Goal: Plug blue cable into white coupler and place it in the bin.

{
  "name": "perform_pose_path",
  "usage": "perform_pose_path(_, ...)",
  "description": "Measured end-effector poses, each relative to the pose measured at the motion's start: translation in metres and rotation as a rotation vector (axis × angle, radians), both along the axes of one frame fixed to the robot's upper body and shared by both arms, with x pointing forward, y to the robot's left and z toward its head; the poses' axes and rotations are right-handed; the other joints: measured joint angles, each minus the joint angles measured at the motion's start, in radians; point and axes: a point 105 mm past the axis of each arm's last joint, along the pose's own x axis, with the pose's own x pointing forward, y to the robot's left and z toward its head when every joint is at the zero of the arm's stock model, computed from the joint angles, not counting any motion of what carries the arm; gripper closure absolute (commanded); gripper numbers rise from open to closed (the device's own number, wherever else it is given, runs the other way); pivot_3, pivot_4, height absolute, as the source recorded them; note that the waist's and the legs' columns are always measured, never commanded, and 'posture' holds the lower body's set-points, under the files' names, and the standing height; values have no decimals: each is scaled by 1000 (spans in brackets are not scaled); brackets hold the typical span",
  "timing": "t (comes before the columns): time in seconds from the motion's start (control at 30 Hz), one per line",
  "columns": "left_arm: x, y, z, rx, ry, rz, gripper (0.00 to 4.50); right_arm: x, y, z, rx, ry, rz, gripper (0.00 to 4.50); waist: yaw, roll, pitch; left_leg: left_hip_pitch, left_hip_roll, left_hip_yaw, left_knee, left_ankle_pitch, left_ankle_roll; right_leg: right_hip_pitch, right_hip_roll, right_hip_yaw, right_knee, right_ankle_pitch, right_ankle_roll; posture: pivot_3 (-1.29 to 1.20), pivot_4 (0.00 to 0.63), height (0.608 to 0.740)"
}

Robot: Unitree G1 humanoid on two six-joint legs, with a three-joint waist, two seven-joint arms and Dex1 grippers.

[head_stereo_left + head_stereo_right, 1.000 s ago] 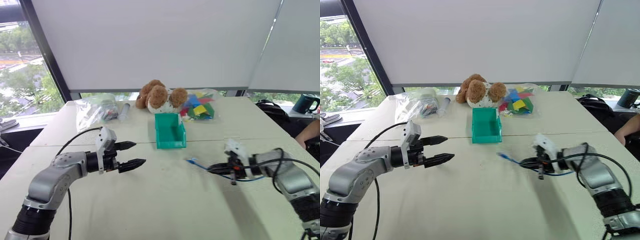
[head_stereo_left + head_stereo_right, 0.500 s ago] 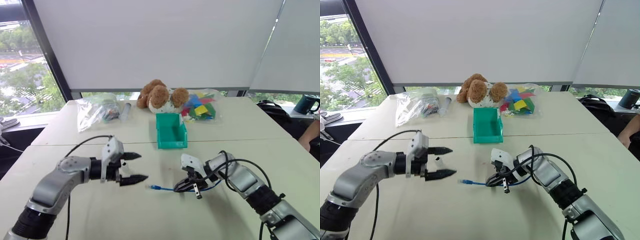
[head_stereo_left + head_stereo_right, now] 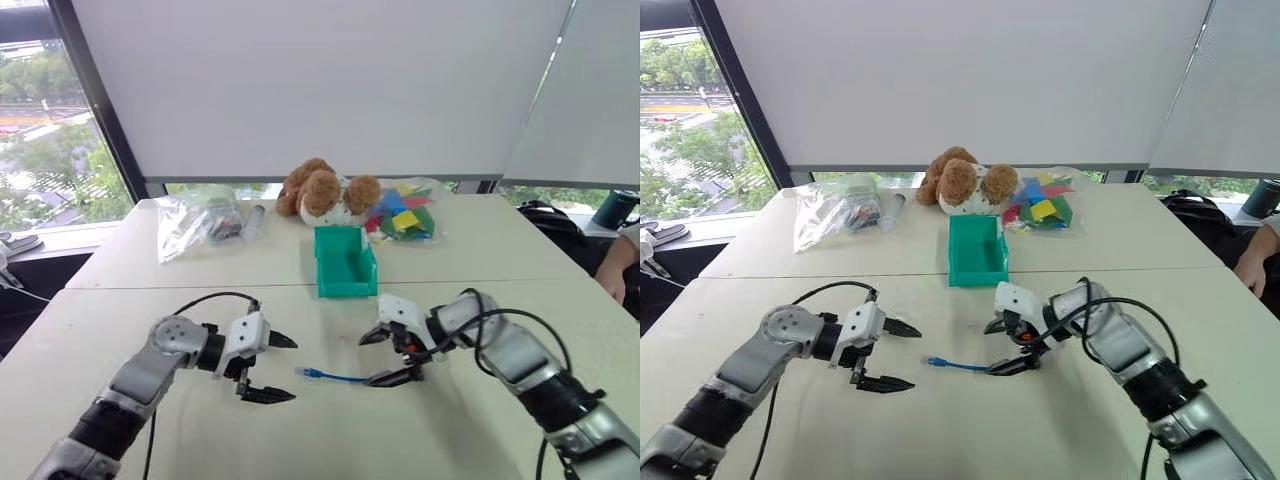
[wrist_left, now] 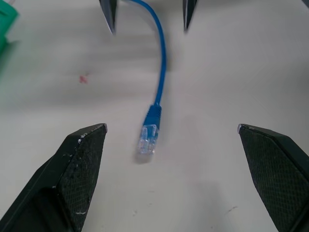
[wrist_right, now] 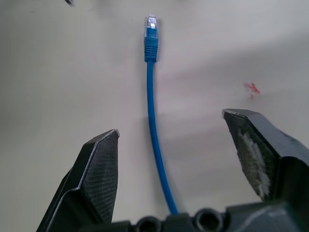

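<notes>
I can see the blue cable [image 3: 340, 377] lying in one smooth, shallow curve [image 5: 154, 130], so its loose length will rise in a springy bow as I carry the plug end.
The blue cable [image 3: 335, 377] lies flat on the white table between my two grippers, its clear plug end [image 4: 148, 140] pointing at the left one. My left gripper [image 3: 285, 370] hangs open just short of that plug. The right gripper [image 3: 366, 360] is open too; the cable [image 5: 153, 125] runs on the table between its fingers, untouched, and its other end is hidden under that hand. The teal bin [image 3: 348, 287] stands beyond both grippers at mid-table. The white coupler is out of view.
Behind the bin sit a brown teddy bear [image 3: 325, 195], a bag of coloured blocks [image 3: 405, 215] and a clear plastic bag [image 3: 195, 220]. A person's arm [image 3: 622, 268] and a dark mug [image 3: 612, 208] are at the far right edge.
The right gripper has opened and let go of the blue cable, which now rests on the table. The left gripper has sunk and turned toward the cable's plug end.
</notes>
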Motion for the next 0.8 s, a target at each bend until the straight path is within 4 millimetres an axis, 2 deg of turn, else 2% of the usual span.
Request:
perform_pose_path(0.2,15,-6,-27,46,22,-49,0,-23,-10,11,28,-38,-78,620,9,0,0,-1,0,1,1,0,0,-1,0,0,0,0,0,0,150,740)
perform_pose_path(0.4,23,-14,-29,27,12,-86,0,-28,-10,15,47,-56,-140,620,18,0,0,-2,0,0,2,0,0,-1,0,0,-1,0,0,0,150,740)
perform_pose_path(0.53,25,-18,-32,10,24,-104,1318,-25,-11,16,47,-74,-172,577,20,-1,0,-2,-1,-1,3,0,0,0,-1,0,-1,-2,-3,0,150,740)
perform_pose_path(0.73,23,-24,-35,0,25,-128,4419,-23,-13,16,45,-81,-194,577,20,-1,-1,-2,-1,-2,4,0,0,1,-1,-1,-1,-2,-3,0,150,740)
perform_pose_path(0.8,22,-25,-34,4,18,-132,4474,-25,-14,17,63,-69,-211,577,20,-1,-1,-2,-1,-2,4,0,0,1,-1,-1,-1,-2,-3,0,150,740)
